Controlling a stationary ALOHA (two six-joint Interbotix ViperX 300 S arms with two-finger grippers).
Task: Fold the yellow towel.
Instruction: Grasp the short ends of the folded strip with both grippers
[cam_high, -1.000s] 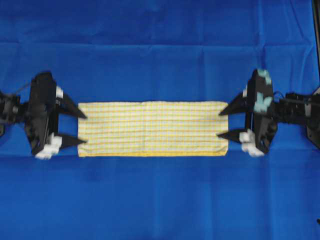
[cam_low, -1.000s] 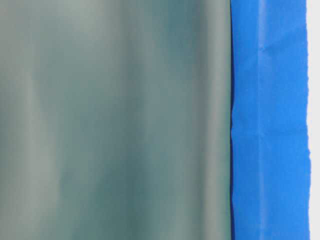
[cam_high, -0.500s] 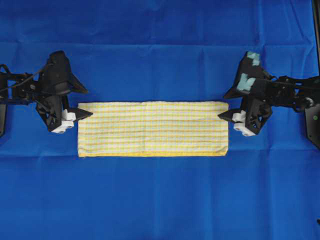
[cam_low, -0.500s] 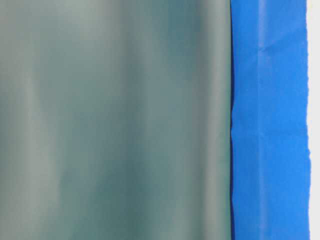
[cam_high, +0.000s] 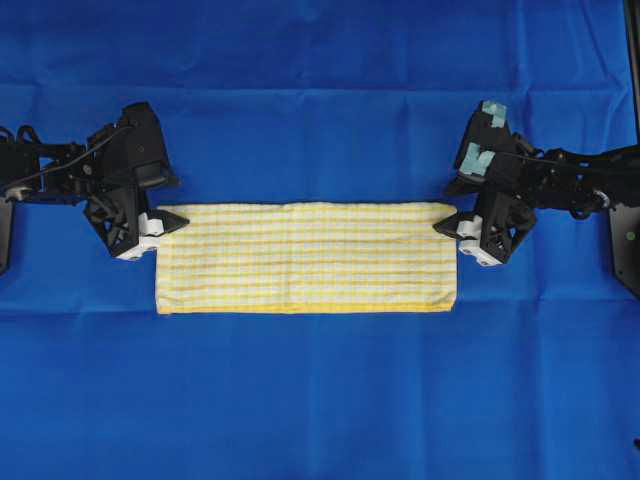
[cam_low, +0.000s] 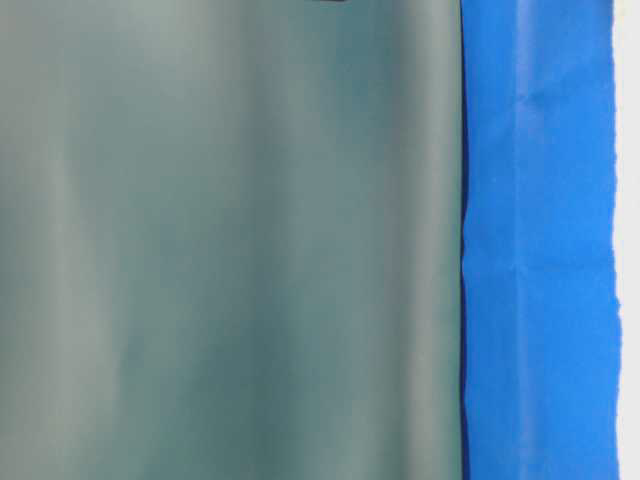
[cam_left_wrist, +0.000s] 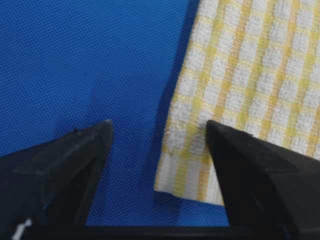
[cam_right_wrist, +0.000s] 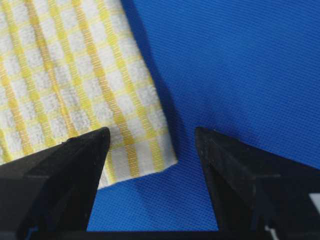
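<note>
I expect the thin yellow towel (cam_high: 306, 258) to hang down in a narrow band when I lift it, because it reaches between my grippers at its far corners (cam_high: 178, 212).
The yellow towel (cam_high: 306, 257) lies flat as a long folded strip on the blue cloth, its yellow hem along the near edge. My left gripper (cam_high: 166, 216) is open at the towel's far left corner; in the left wrist view (cam_left_wrist: 159, 134) one finger is over the towel (cam_left_wrist: 250, 60) corner and the other over blue cloth. My right gripper (cam_high: 448, 220) is open at the far right corner; in the right wrist view (cam_right_wrist: 152, 139) one finger covers the towel (cam_right_wrist: 65, 75) corner and the other stands over bare cloth. Neither holds the towel.
The blue cloth (cam_high: 320, 400) covers the whole table, with creases. The table-level view is mostly blocked by a blurred grey-green surface (cam_low: 230, 240); a strip of blue cloth (cam_low: 535, 240) shows at its right.
Both grippers moved from the towel's short ends up to its far corners and turned, so each straddles a corner. The towel has not moved.
</note>
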